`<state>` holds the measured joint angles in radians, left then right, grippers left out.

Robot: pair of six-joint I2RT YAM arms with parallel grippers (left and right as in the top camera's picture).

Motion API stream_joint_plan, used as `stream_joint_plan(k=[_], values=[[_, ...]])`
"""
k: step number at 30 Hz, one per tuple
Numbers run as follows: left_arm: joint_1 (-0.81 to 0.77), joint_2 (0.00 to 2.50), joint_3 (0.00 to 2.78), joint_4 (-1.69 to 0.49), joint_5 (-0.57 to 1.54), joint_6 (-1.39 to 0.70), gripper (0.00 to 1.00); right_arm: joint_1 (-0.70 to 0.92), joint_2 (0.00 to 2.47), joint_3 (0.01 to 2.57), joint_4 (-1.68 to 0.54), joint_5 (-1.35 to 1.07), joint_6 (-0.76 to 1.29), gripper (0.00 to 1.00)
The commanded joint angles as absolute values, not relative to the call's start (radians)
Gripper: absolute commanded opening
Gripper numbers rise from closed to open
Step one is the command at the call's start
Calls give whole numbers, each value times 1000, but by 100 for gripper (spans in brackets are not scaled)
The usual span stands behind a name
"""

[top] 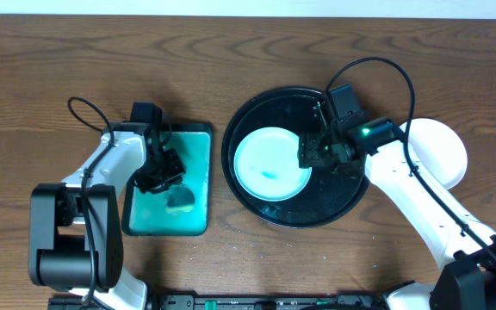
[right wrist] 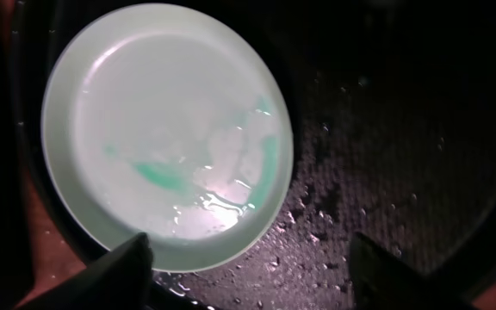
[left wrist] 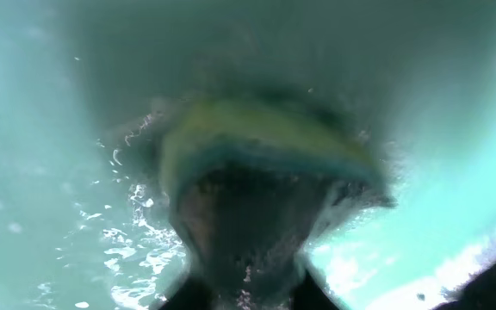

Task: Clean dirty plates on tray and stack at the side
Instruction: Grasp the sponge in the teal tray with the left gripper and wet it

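Observation:
The mint-green plate lies loose on the tray with teal smears streaked across it, so the robot's right gripper should pinch its rim and hold the plate still for the left gripper's sponge.
One pale mint-green plate with a teal smear lies on the left part of the black tray. In the right wrist view the plate is wet and smeared, on the wet tray. My right gripper is open and empty, high over the plate's right side. A white plate lies on the table right of the tray, partly hidden by the right arm. My left gripper is in the teal basin, shut on a yellow-green sponge.
The teal rectangular basin holds water and stands left of the tray, close to it. Its wet floor fills the left wrist view. Both arm bases stand at the table's front edge.

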<state>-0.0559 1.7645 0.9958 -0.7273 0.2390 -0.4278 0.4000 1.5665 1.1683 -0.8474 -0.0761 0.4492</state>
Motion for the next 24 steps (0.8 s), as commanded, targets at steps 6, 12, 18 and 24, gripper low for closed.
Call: stream_joint_plan(k=[6, 12, 18, 24], values=[[-62, 1723, 1016, -801, 225, -388, 8, 341, 1661, 1168, -869, -78, 464, 73], [-62, 1531, 1023, -872, 224, -323, 7, 328, 1713, 1168, -829, -242, 350, 72], [-62, 1319, 1023, -919, 224, -262, 7, 329, 1747, 1168, -820, -242, 342, 67], [-63, 1180, 1023, -928, 262, -263, 8, 329, 1829, 1166, -796, -218, 342, 63]])
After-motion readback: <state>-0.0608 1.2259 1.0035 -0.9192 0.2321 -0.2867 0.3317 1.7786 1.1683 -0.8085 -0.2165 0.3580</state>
